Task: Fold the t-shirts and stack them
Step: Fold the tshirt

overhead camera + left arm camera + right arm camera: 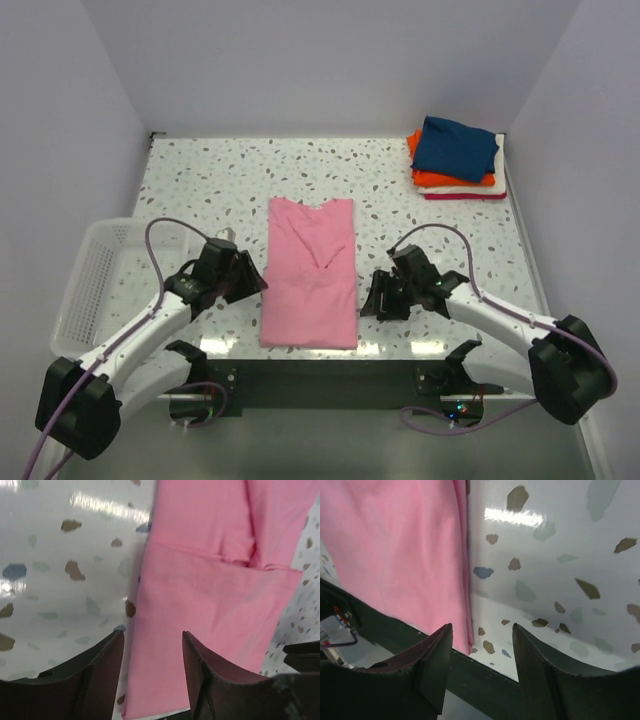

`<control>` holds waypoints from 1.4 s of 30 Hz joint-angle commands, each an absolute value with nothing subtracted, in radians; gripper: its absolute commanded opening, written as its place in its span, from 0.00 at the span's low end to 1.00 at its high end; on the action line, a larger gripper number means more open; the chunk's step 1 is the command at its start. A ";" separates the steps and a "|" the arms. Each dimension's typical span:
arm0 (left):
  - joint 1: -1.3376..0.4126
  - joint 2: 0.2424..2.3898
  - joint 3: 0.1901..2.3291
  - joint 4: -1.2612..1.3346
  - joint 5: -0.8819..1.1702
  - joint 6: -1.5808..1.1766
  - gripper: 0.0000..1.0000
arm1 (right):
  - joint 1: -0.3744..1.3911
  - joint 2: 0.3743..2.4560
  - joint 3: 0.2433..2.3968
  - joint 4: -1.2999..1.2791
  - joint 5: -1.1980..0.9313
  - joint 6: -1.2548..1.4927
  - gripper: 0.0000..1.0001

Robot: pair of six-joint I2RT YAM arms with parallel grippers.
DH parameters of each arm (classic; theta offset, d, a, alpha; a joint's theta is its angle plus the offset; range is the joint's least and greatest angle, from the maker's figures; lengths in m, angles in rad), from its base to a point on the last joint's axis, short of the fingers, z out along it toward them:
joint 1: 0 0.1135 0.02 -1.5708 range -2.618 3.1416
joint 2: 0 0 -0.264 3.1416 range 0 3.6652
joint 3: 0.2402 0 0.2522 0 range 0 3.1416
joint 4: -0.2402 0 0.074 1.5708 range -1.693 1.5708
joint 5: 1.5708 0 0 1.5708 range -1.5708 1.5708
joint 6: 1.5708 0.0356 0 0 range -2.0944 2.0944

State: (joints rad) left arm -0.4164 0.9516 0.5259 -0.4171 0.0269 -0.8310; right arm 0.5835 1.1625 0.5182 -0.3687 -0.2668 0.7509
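The light pink t-shirt's side edge (263, 312) is straight and its near corner (264, 344) lies free, so the robot's left gripper keeps going toward that corner and closes there.
The light pink t-shirt (311, 272) lies on the table, folded lengthwise into a long strip with both sides turned in. It also shows in the left wrist view (210, 580) and the right wrist view (395, 550). My left gripper (252, 281) is open and empty at the strip's left edge; in its wrist view (152, 640) the edge lies between the jaws. My right gripper (372, 297) is open and empty at the strip's lower right edge; in its wrist view (482, 632) the edge lies between the jaws. A stack of folded shirts, navy (455, 148) on orange (432, 180), white and red, sits at the back right.
A white wire basket (92, 280) stands at the table's left edge beside my left arm. The speckled table (200, 190) has walls on three sides. The dark front rail (320, 375) runs along the near edge between the arm bases.
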 commanded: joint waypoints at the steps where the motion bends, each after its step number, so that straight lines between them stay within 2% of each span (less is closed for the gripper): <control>1: -0.460 0.911 0.514 -0.566 0.040 -0.876 0.55 | 0.617 1.075 0.491 -0.367 -0.333 0.871 0.55; 7: -0.538 0.851 0.499 -0.695 0.052 -0.969 0.56 | 0.676 1.040 0.436 -0.348 -0.348 0.962 0.55; 17: -0.655 0.755 0.437 -0.854 0.058 -1.124 0.54 | 0.779 1.111 0.399 -0.265 -0.354 1.046 0.52; 26: -0.673 0.739 0.351 -0.776 0.110 -1.166 0.51 | 0.793 1.132 0.361 -0.193 -0.341 1.095 0.47; 42: -0.704 0.755 0.342 -0.678 0.117 -1.183 0.49 | 0.834 1.200 0.353 -0.150 -0.324 1.120 0.39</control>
State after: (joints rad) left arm -0.6960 0.7731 0.3408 -0.7238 0.1089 -1.1679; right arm 0.8276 1.1866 0.3676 -0.1566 -0.3428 1.1072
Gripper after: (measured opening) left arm 0.492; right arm 0.397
